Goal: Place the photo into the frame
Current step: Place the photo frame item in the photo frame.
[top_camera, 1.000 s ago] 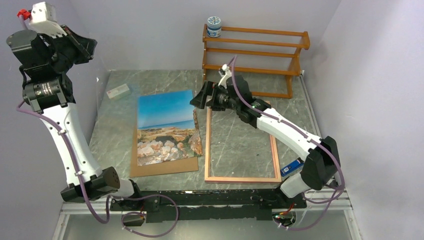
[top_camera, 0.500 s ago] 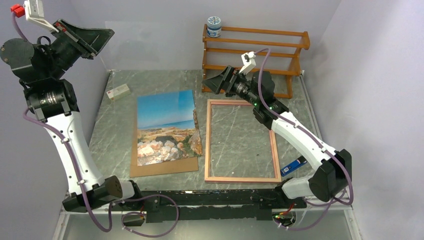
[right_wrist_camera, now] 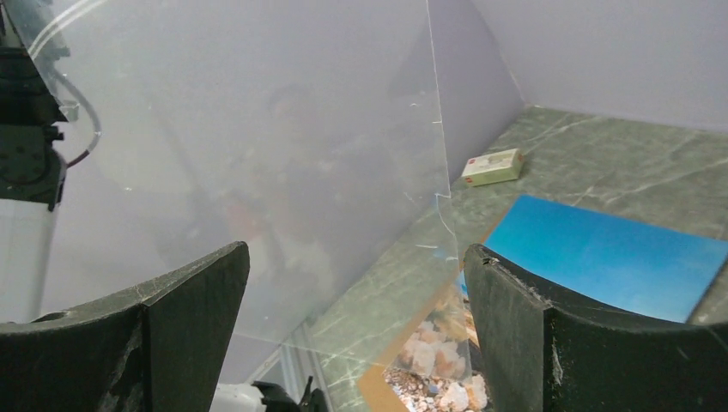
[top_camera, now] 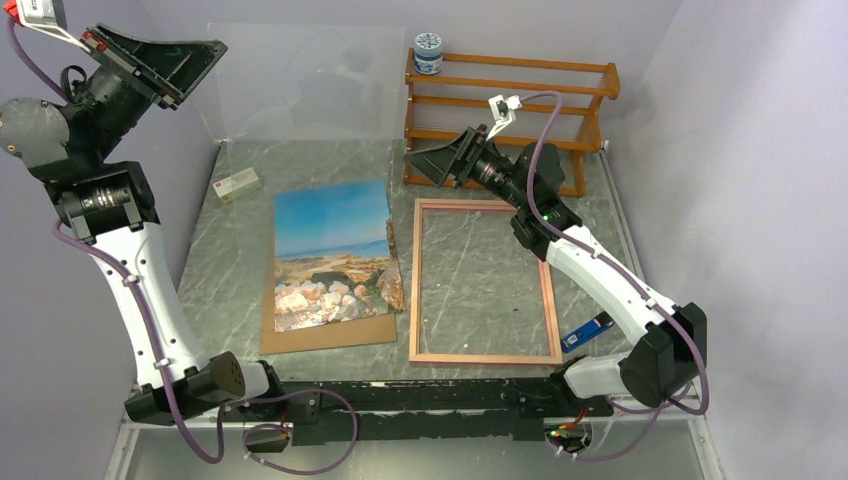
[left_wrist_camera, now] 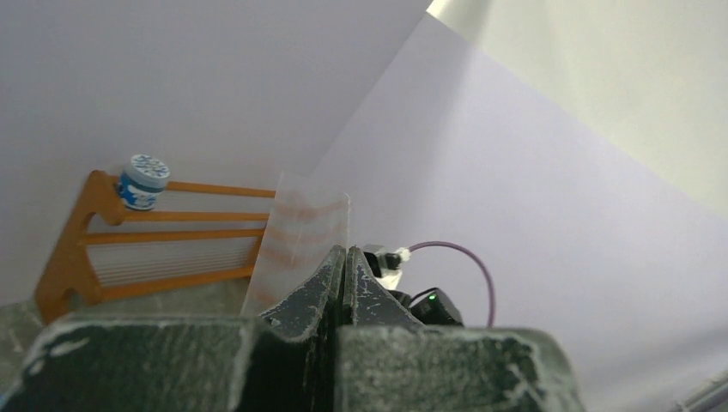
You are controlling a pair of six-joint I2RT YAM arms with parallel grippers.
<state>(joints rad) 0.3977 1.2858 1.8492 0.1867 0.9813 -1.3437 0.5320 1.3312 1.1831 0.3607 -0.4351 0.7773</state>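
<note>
I can see the clear pane's free edge [right_wrist_camera: 441, 137] upright in front of my right gripper's open fingers. I should keep moving toward it [top_camera: 396, 140] until the fingers are on both sides of it, then close them.
The photo [top_camera: 333, 250], a rocky shore under blue sky, lies face up on a brown fibreboard panel [top_camera: 330, 335] left of centre. The frame [top_camera: 485, 357] lies flat to its right, pale wood side up, with the table showing through it. High at the back left, my left gripper [top_camera: 218, 48] is shut on the edge of a clear pane [top_camera: 310, 85] and holds it upright in the air. The left wrist view shows the fingers [left_wrist_camera: 345, 253] pressed together on that pane [left_wrist_camera: 305, 223]. My right gripper [top_camera: 415, 160] hovers open above the frame's far left corner, facing the pane [right_wrist_camera: 257, 129], nothing between its jaws [right_wrist_camera: 356, 253].
An orange-brown wooden rack [top_camera: 510, 110] stands at the back right with a blue-and-white jar [top_camera: 428, 53] on top. A small pale box [top_camera: 237, 183] lies at the back left. A blue object [top_camera: 585, 333] sits by the frame's near right corner. Walls enclose the table.
My left arm has swung the clear pane higher and further over the table. My right gripper has risen off the frame's far left corner and turned toward the pane.
</note>
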